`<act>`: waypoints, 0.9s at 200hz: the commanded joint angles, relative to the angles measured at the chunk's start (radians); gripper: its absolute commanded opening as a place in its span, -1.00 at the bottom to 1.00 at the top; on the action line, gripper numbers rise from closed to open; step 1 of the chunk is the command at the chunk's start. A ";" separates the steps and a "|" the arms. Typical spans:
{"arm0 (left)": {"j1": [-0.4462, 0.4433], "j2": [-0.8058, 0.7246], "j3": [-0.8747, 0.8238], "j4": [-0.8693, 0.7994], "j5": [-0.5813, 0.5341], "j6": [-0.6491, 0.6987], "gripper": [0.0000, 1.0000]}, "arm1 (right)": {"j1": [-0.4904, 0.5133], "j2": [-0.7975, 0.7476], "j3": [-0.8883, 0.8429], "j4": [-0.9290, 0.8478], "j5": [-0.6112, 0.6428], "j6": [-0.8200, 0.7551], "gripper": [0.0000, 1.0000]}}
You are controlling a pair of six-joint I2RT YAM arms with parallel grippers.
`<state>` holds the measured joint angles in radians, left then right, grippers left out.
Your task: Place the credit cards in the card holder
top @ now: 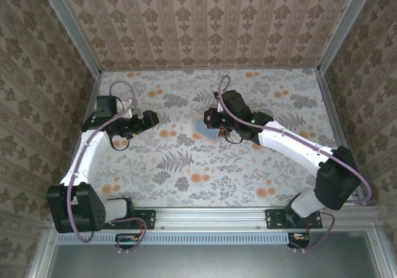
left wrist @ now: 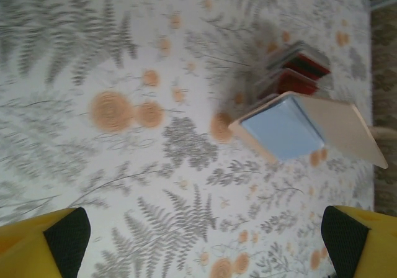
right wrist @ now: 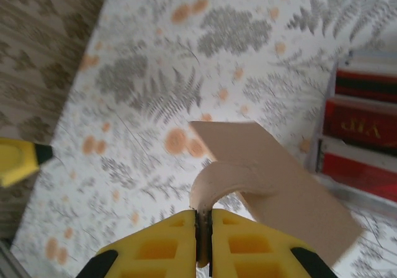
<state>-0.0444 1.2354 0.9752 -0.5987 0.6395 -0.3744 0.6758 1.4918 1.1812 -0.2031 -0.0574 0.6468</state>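
Observation:
My right gripper is holding the card holder's flap and its blue side (top: 206, 130) is free, so my left gripper keeps going to its tan edge (left wrist: 251, 143) and closes there.
The tan card holder (right wrist: 273, 179) hangs open above the middle of the table, and my right gripper (right wrist: 203, 241) is shut on the curled edge of one flap. In the left wrist view the holder (left wrist: 285, 129) shows a pale blue inner face with a tan border, its other flap tilted up. The credit cards (right wrist: 360, 123), red with a dark one among them, sit in rows in a clear plastic case just beside the holder; the cards (left wrist: 298, 67) sit behind it in the left wrist view. My left gripper (left wrist: 205, 234) hovers open over bare cloth, to the left of the holder (top: 206, 130).
The table has a floral cloth with grey ferns and orange flowers (top: 186, 166). Patterned walls enclose it on three sides, with metal rails (top: 329, 104) at the edges. One yellow finger of the left gripper (right wrist: 18, 160) shows at the left of the right wrist view.

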 commanded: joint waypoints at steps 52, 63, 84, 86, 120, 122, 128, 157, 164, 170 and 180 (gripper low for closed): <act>-0.349 0.000 -0.047 0.412 -0.148 -0.129 0.93 | -0.007 -0.212 -0.087 0.223 0.031 0.151 -0.76; -0.351 -0.005 -0.084 0.520 -0.130 -0.183 0.90 | -0.010 -0.253 -0.109 0.246 0.058 0.161 -0.78; -0.359 -0.001 -0.124 0.698 -0.063 -0.266 0.90 | -0.019 -0.322 -0.121 0.267 0.115 0.163 -0.79; -0.361 0.001 -0.127 0.711 -0.059 -0.270 0.91 | -0.019 -0.324 -0.121 0.267 0.116 0.163 -0.79; -0.396 0.066 -0.140 0.940 0.055 -0.356 0.98 | -0.036 -0.373 -0.115 0.312 0.151 0.178 -0.80; -0.396 0.070 -0.143 0.962 0.064 -0.365 0.98 | -0.036 -0.373 -0.113 0.315 0.151 0.179 -0.80; -0.400 0.084 -0.153 1.025 0.083 -0.395 0.99 | -0.039 -0.373 -0.106 0.321 0.148 0.181 -0.80; -0.432 0.170 -0.177 1.288 0.140 -0.507 0.99 | -0.047 -0.356 -0.068 0.353 0.131 0.201 -0.80; -0.444 0.194 -0.177 1.356 0.159 -0.540 0.99 | -0.048 -0.350 -0.058 0.369 0.122 0.208 -0.80; -0.447 0.215 -0.178 1.417 0.171 -0.568 0.99 | -0.048 -0.345 -0.047 0.379 0.116 0.213 -0.80; -0.456 0.253 -0.179 1.511 0.186 -0.608 0.98 | -0.048 -0.335 -0.031 0.392 0.105 0.216 -0.80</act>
<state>-0.4629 1.4220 0.8101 0.5575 0.7258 -0.8322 0.6327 1.1389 1.0786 0.0872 0.0566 0.8299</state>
